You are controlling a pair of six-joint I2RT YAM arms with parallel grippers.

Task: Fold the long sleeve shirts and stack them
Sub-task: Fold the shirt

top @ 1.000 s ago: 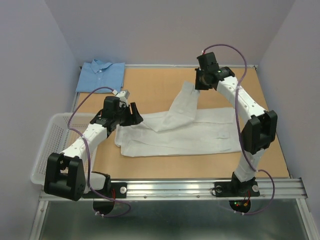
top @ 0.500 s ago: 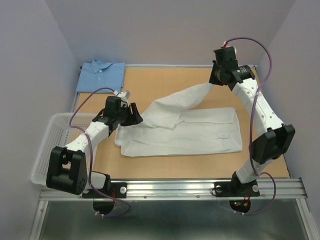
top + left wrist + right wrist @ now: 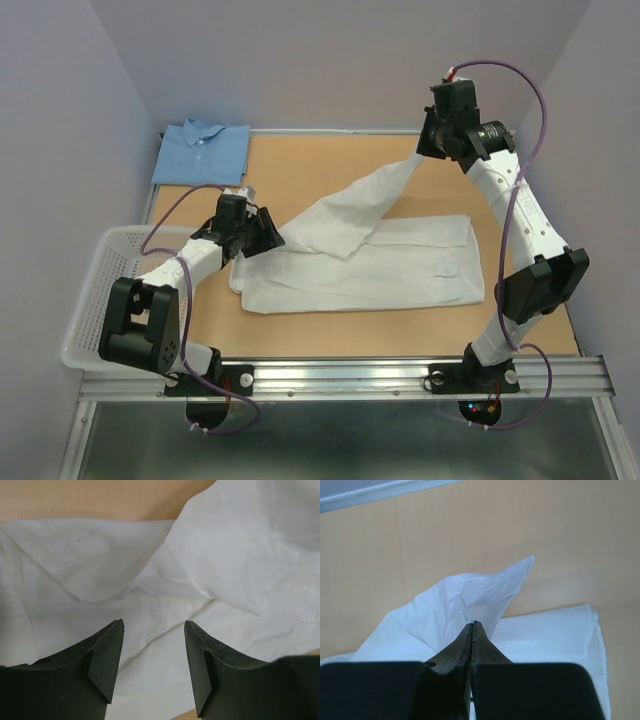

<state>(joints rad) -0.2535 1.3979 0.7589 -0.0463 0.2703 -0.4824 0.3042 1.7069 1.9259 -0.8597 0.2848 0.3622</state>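
My left gripper should go from flat cloth (image 3: 152, 647), where its fingers are now beside the raised sleeve's fold, and pinch that fold (image 3: 145, 571) before my right gripper lowers the sleeve.
The white long sleeve shirt (image 3: 400, 270) lies spread across the middle of the table. One of its sleeves is pulled up and stretched toward the back right. My right gripper (image 3: 432, 152) is shut on that sleeve's end, and the right wrist view shows the cloth (image 3: 470, 587) pinched at my fingertips (image 3: 473, 624). My left gripper (image 3: 268, 236) hovers over the shirt's left edge. Its jaws (image 3: 153, 625) are open, with only white cloth (image 3: 225, 570) below them. The light blue shirt (image 3: 203, 150) lies folded at the back left corner.
A white mesh basket (image 3: 100, 280) sits off the table's left edge, beside my left arm. Purple walls close in the back and both sides. A metal rail (image 3: 350, 375) runs along the near edge.
My right gripper has moved right and toward the back, drawing the sleeve out from a loose fold into a taut diagonal. My left gripper stayed put and its jaws narrowed a little.
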